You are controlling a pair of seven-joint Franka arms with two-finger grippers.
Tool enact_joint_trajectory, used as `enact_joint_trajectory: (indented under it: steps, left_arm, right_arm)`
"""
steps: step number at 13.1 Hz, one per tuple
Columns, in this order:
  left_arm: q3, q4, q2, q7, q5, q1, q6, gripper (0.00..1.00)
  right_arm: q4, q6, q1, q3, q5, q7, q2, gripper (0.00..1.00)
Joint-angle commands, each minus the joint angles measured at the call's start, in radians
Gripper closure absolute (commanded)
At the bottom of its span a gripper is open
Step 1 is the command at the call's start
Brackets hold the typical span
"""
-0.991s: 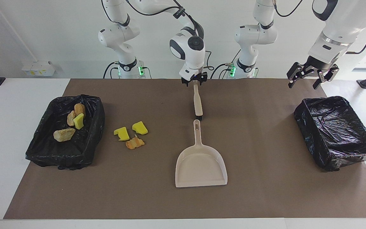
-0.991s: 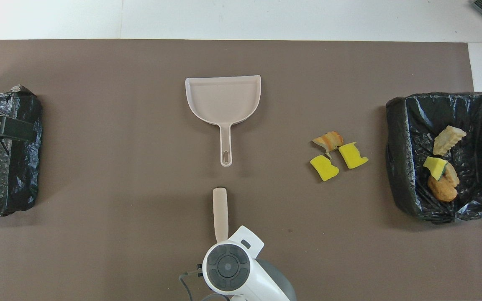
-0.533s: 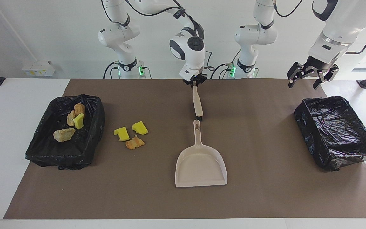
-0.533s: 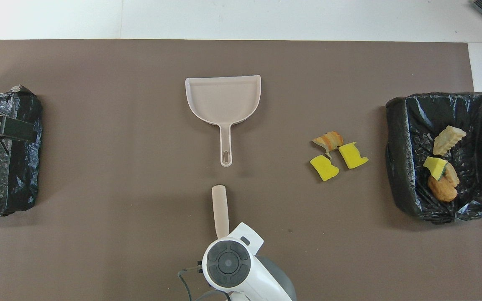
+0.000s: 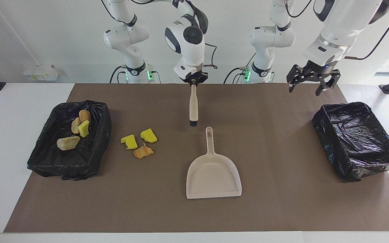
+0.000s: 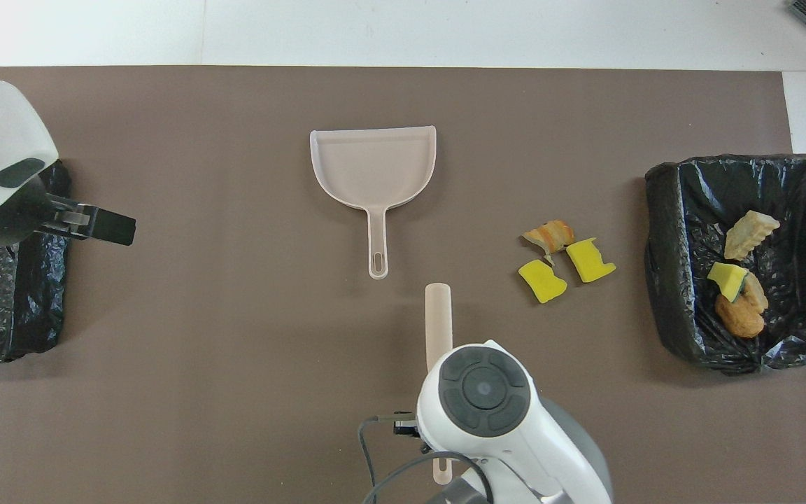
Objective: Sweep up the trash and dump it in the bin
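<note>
I continue to move my open left gripper to the handle's end [image 6: 378, 264] and close it there, because the dustpan's handle [image 6: 376, 228] faces the robots and is clear of the brush.
My right gripper [image 5: 193, 82] is shut on the top of the beige brush [image 5: 193, 104], which hangs bristles down over the mat near the dustpan's handle. In the overhead view the brush [image 6: 438, 315] pokes out from under the right wrist, which hides the gripper. Three trash bits lie on the mat: two yellow wedges [image 5: 129, 141] [image 5: 149, 135] and an orange striped lump [image 5: 143, 152]. Several more bits [image 5: 68, 142] lie in the black-lined bin [image 5: 101, 131] beside them. My left gripper [image 5: 305, 88] is open and empty, up in the air over the mat beside the other bin.
The beige dustpan [image 5: 213, 172] lies flat mid-mat, its handle toward the robots; it also shows in the overhead view [image 6: 373, 168]. A second black-lined bin [image 5: 360, 141] with nothing in it stands at the left arm's end of the table.
My right gripper closed on the brush handle, then carried the brush toward the trash. My left gripper moved from over the empty bin toward the middle of the table.
</note>
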Motion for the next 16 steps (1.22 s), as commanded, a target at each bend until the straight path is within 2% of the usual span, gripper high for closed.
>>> enact_joint_trajectory:
  steps: [1, 2, 5, 7, 10, 13, 16]
  left_arm:
    - [0.012, -0.087, -0.004, -0.002, -0.017, -0.072, 0.134, 0.00]
    - [0.012, -0.110, 0.005, -0.013, -0.020, -0.098, 0.187, 0.00]
    - [0.012, -0.184, 0.039, -0.101, -0.022, -0.169, 0.342, 0.00]
    - [0.012, -0.188, 0.105, -0.208, -0.022, -0.229, 0.424, 0.00]
    - [0.014, -0.190, 0.212, -0.362, 0.004, -0.318, 0.549, 0.00]
    - [0.014, -0.194, 0.284, -0.392, 0.004, -0.364, 0.623, 0.00]
    - [0.015, -0.240, 0.314, -0.485, 0.004, -0.407, 0.720, 0.00]
  right_arm:
    - [-0.017, -0.061, -0.101, 0.007, 0.002, -0.060, -0.048, 1.00]
    - [-0.022, -0.050, -0.124, 0.005, -0.047, -0.090, -0.045, 1.00]
    - [-0.019, -0.024, -0.273, 0.007, -0.321, -0.247, -0.005, 1.00]
    - [-0.021, -0.022, -0.336, 0.007, -0.437, -0.314, 0.005, 1.00]
    - [-0.025, 0.004, -0.448, 0.007, -0.515, -0.443, 0.036, 1.00]
    - [-0.027, 0.036, -0.474, 0.007, -0.577, -0.462, 0.105, 1.00]
    - [-0.028, 0.048, -0.491, 0.008, -0.575, -0.493, 0.111, 1.00]
